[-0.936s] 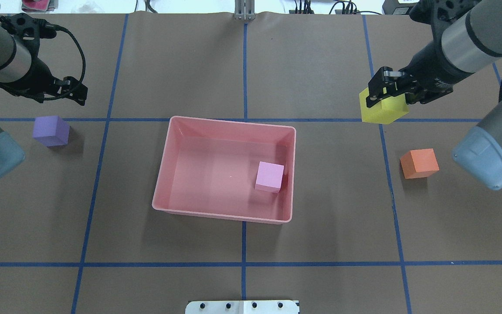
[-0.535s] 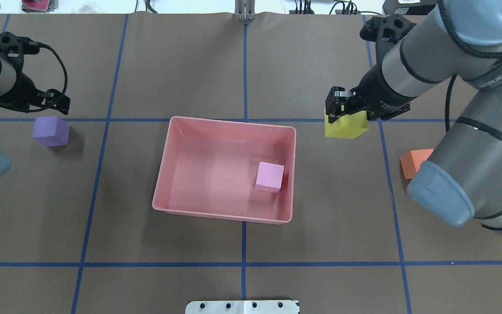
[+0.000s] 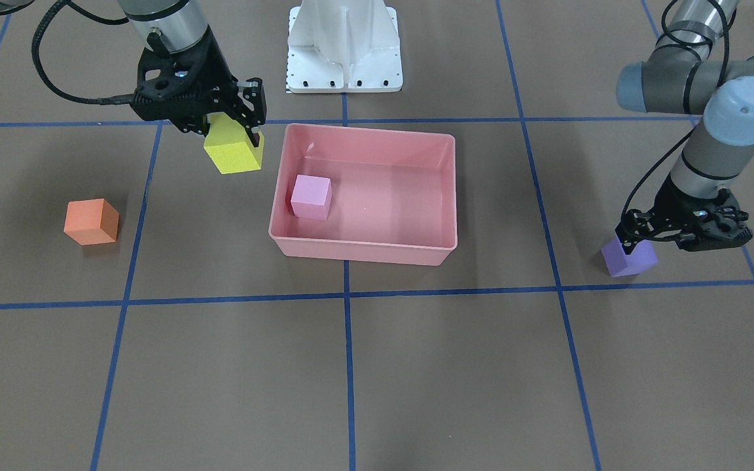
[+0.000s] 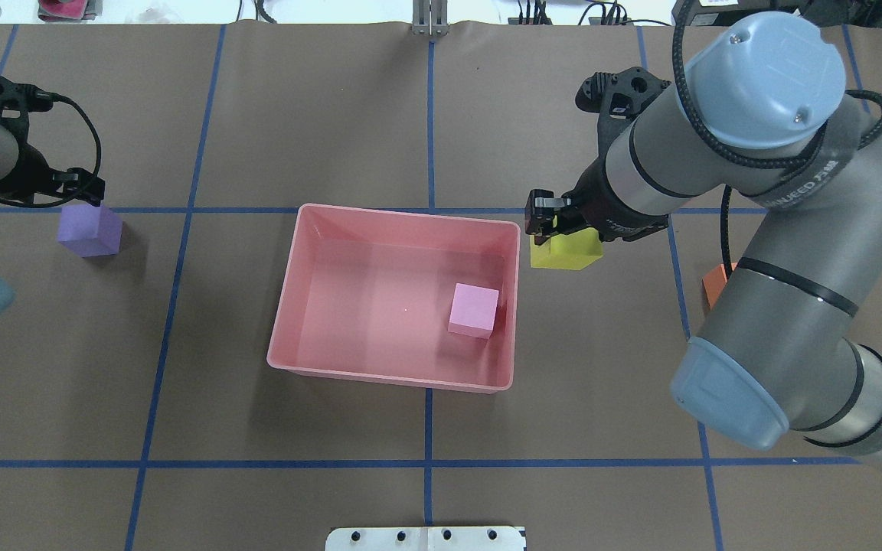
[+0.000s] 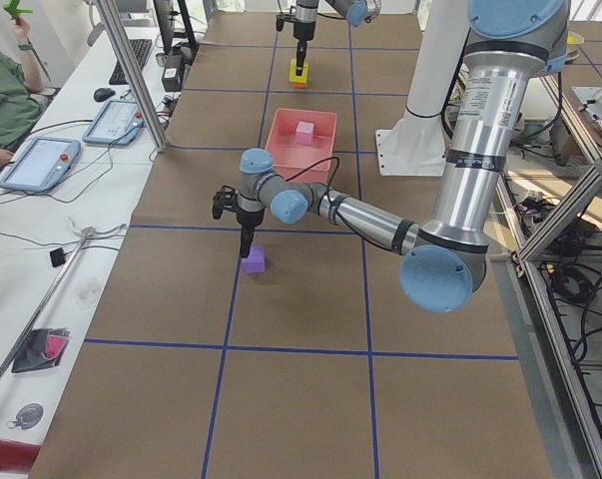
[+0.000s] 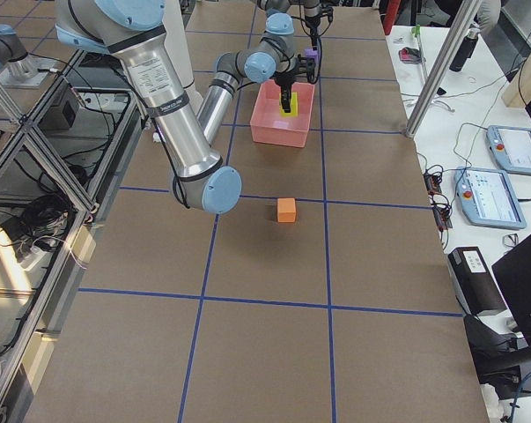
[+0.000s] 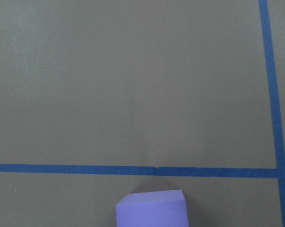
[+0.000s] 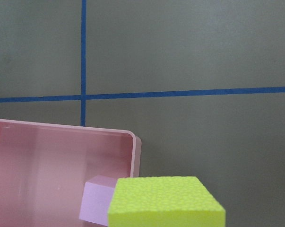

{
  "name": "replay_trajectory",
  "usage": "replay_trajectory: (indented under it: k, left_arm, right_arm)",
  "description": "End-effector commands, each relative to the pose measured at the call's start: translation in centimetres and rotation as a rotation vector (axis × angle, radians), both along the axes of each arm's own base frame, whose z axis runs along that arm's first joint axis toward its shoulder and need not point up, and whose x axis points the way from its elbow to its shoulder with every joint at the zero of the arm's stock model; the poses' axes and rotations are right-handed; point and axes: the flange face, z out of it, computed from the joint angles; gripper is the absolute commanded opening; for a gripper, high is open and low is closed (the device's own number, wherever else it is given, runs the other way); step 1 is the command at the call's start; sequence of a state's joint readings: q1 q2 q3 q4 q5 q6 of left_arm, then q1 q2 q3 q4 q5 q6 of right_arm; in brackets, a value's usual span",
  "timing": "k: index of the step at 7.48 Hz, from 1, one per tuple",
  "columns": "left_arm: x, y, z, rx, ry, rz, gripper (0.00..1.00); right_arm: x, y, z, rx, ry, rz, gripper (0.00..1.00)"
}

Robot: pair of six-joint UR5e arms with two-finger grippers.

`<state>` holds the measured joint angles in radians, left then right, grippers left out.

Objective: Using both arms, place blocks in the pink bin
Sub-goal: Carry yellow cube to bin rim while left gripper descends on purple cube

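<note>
My left gripper's open fingers are just above the purple block (image 3: 630,260), which stands alone. I should continue to go down until the fingers are on either side of the block, then close them.
The pink bin (image 4: 403,213) stands mid-table with the light pink block (image 4: 475,310) in its right near part. My right gripper (image 4: 563,228) is shut on the yellow block (image 4: 563,251) and holds it above the table, just outside the bin's right wall; it also shows in the front view (image 3: 233,156). The purple block (image 4: 89,229) rests on the table at the left. My left gripper (image 4: 80,191) looks open and hovers just behind and above it, not touching it. The orange block (image 3: 92,222) lies on the table at the right, mostly hidden by my right arm in the overhead view.
The white robot base (image 3: 344,46) stands at the table's robot-side edge. Blue tape lines (image 4: 428,463) cross the brown table cover. Operator desks with tablets (image 5: 41,165) line the table's far side.
My right arm has carried the yellow block left, up to the bin's right wall. My left gripper has moved left and nearer, ending over the purple block's far edge.
</note>
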<state>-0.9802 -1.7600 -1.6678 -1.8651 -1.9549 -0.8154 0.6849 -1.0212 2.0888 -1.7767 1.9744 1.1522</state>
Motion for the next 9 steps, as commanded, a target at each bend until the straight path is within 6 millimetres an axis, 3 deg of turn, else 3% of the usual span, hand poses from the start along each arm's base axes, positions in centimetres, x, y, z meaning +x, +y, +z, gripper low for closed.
replay_trajectory:
  k: [1, 3, 6, 9]
  left_arm:
    - [0.6, -0.5, 1.9, -0.01, 0.017, -0.036, 0.99]
    - [1.1, -0.5, 2.4, -0.029, 0.036, -0.067, 0.99]
    - [3.2, 0.5, 2.7, -0.041, 0.044, -0.051, 0.99]
    - [5.2, 1.0, 5.6, -0.048, 0.017, -0.031, 0.99]
  right_arm:
    - [-1.3, 0.8, -0.3, 0.008, 0.006, -0.003, 0.0]
    - [-2.5, 1.2, 0.1, 0.015, 0.026, -0.001, 0.0]
    - [-2.7, 1.3, 0.1, 0.013, 0.027, 0.002, 0.0]
    - [-3.3, 1.6, -0.8, 0.019, 0.015, -0.008, 0.0]
